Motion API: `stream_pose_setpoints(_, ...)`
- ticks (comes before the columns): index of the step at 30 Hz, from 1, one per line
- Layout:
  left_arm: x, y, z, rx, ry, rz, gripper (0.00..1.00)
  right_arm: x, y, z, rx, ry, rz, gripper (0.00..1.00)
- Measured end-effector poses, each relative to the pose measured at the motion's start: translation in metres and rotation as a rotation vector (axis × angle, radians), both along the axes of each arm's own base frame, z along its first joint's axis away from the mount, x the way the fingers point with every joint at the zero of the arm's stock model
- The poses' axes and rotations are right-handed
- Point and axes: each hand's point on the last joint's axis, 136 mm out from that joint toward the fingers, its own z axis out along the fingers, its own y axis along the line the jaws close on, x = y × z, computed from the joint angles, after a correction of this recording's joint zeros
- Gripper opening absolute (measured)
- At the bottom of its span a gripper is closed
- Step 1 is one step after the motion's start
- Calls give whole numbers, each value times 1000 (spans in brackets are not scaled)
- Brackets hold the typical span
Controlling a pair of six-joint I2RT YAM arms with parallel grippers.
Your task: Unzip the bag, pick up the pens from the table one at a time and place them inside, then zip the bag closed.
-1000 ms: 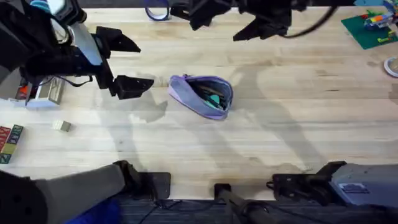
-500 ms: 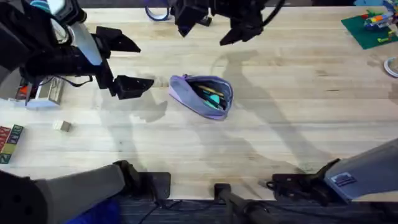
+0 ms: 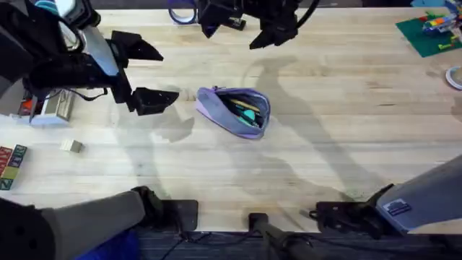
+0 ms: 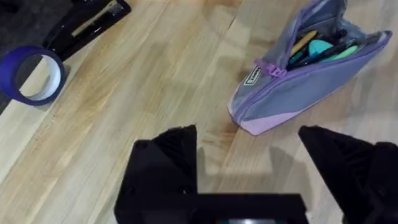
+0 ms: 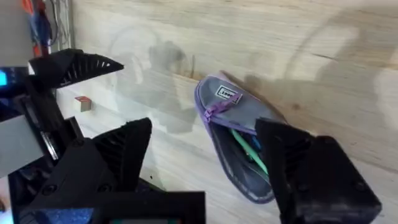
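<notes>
The bag (image 3: 232, 113) is lying loose with its soft opening gaping (image 3: 247, 108), so it will turn along and its opening will get narrower when I pull on the purple zipper pull.
The bag (image 3: 229, 110) lies on the table (image 3: 325, 144) near the middle, its zipper open. The pens are inside it: a green one (image 3: 248, 115) shows in the opening, beside dark ones. In the left wrist view the bag (image 4: 292, 93) gapes, with the green pen (image 4: 326, 51) and a purple zipper pull (image 4: 268, 70) visible. My left gripper (image 3: 168, 75) hovers open just left of the bag, empty. My right gripper (image 3: 232, 37) hangs open and empty above the table's far edge, behind the bag. In the right wrist view the bag (image 5: 239, 118) lies below the fingers, its green pen (image 5: 247, 147) showing.
A blue tape roll (image 3: 182, 13) and a black stapler (image 4: 87, 25) lie at the far edge. At the far right sit a green baseplate with bricks (image 3: 427, 32) and a white roll (image 3: 455, 76). Coloured blocks (image 3: 11, 166) and a small cube (image 3: 71, 146) lie at the left.
My right gripper has swung left along the far edge, still open and empty. The left gripper and the bag have not moved.
</notes>
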Motion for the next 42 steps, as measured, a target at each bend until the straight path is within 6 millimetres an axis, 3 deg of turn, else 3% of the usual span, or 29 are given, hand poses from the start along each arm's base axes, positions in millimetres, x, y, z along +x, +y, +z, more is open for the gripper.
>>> stream_pose_setpoints(8, 0, 0, 0, 0, 0, 0, 994, 2, 2, -7, -4, 20, -12, 996)
stream_pose_setpoints(17, 0, 0, 0, 0, 0, 0, 994, 5, 17, -53, -20, 146, 7, 996)
stream_pose_setpoints(29, 0, 0, 0, 0, 0, 0, 993, -6, 31, -78, -19, 259, -9, 996)
stream_pose_setpoints(42, 0, 0, 0, 0, 0, 0, 993, -28, 54, -125, -92, 356, 35, 995)
